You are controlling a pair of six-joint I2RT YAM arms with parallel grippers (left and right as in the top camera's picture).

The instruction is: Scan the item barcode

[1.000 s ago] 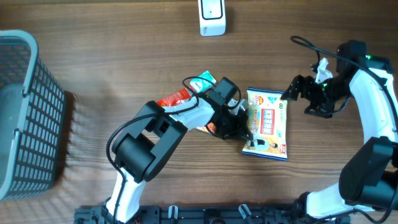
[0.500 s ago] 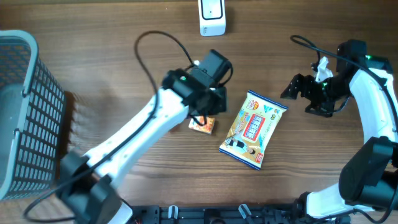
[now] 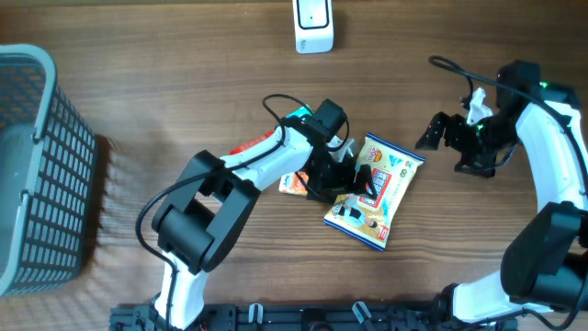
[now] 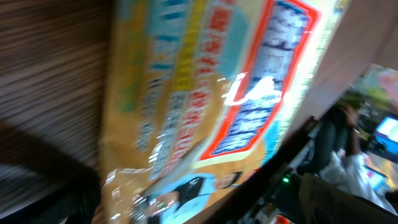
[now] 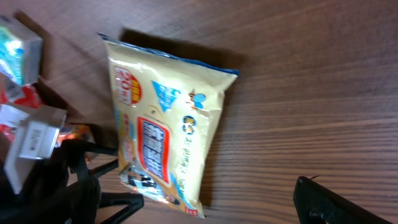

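Observation:
My left gripper needs to raise the yellow packet by its near edge (image 3: 336,206) and flip it over before scanning, because it lies with its red label (image 3: 375,202) up and its barcode hidden.
The item, a yellow snack packet (image 3: 375,195) with a red label, lies flat and tilted on the wooden table, printed side up. No barcode shows on it. My left gripper (image 3: 352,182) is low at the packet's left edge, and its black fingers (image 5: 102,174) stand spread open around the packet's lower corner. The left wrist view is filled by the blurred packet (image 4: 205,106). My right gripper (image 3: 446,147) hovers open to the right of the packet (image 5: 165,124), apart from it, with both fingers (image 5: 336,202) in its own view. A white scanner (image 3: 312,26) stands at the back edge.
A grey mesh basket (image 3: 37,165) sits at the far left. A red packet (image 3: 253,147), a teal box (image 3: 299,116) and a small orange item (image 3: 294,184) lie under and beside the left arm.
The packet has swung round and shifted down-left. My left gripper went from shut to open, lifted away and came back to the packet's edge. The right gripper opened slightly wider.

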